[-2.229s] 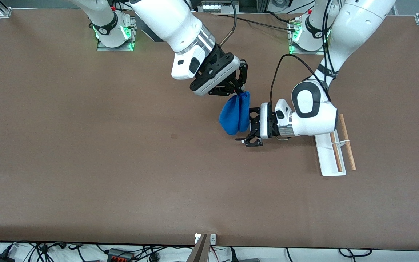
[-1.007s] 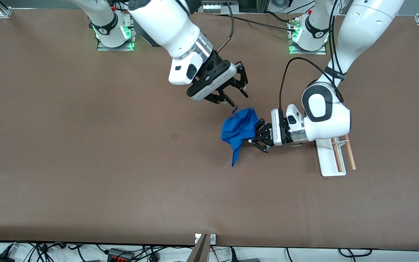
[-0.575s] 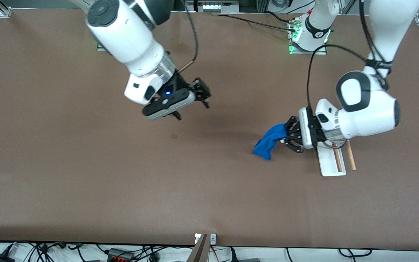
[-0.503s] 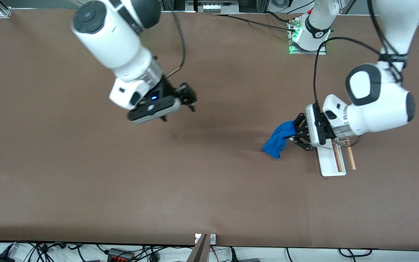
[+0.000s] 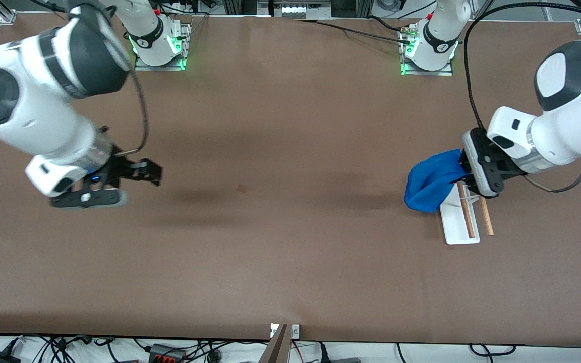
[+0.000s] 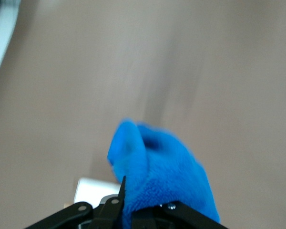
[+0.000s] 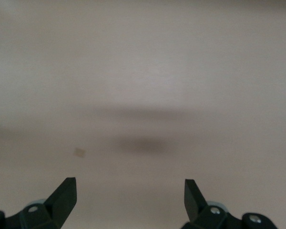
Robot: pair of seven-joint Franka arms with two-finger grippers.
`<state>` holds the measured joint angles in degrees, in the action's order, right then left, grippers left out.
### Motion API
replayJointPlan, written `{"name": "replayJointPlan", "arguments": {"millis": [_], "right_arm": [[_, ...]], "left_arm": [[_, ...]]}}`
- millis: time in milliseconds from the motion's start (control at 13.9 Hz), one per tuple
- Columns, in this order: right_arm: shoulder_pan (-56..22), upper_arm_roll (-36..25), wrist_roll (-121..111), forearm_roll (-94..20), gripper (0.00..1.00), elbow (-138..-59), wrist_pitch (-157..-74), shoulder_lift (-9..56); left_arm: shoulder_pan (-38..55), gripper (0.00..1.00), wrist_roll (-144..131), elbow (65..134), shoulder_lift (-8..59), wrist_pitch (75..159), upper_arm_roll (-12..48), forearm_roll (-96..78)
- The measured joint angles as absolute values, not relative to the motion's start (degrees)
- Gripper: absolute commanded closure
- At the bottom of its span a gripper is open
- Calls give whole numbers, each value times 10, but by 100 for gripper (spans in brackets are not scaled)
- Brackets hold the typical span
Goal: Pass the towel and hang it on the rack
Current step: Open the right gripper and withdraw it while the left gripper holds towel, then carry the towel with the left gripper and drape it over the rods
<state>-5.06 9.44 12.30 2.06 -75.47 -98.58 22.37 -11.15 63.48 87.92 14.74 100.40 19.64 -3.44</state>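
Note:
The blue towel (image 5: 432,183) is hanging in a bunch next to the rack's wooden rods. Next, my left gripper pulls the towel across the rods (image 5: 469,221) and lets it down over them.
The blue towel (image 5: 429,184) hangs bunched from my left gripper (image 5: 462,169), which is shut on it over the rack's end nearest the arm bases. The rack (image 5: 456,224) has a white flat base and two wooden rods (image 5: 486,218) and stands toward the left arm's end of the table. In the left wrist view the towel (image 6: 157,171) fills the space between the jaws of the left gripper (image 6: 133,212), and a corner of the white rack base (image 6: 89,190) shows beside it. My right gripper (image 5: 153,174) hovers open and empty over bare table toward the right arm's end; in its own view the right gripper (image 7: 130,191) holds nothing.
A small dark mark (image 5: 241,188) lies on the brown table near the middle. The arms' base plates (image 5: 159,55) (image 5: 426,63) stand along the table edge farthest from the camera. Cables lie past the edge nearest the camera.
The right gripper opened, let go of the towel and swung away toward its own end of the table. The left gripper closed on the towel and carried it to the rack.

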Motion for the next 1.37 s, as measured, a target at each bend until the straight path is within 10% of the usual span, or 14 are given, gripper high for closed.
{"name": "replayJointPlan", "arguments": {"millis": [1366], "right_arm": [[19,-19,-28,14,0,-757,-915,139]], "left_arm": [[-168,99,373,818,258,925,195,42]]}}
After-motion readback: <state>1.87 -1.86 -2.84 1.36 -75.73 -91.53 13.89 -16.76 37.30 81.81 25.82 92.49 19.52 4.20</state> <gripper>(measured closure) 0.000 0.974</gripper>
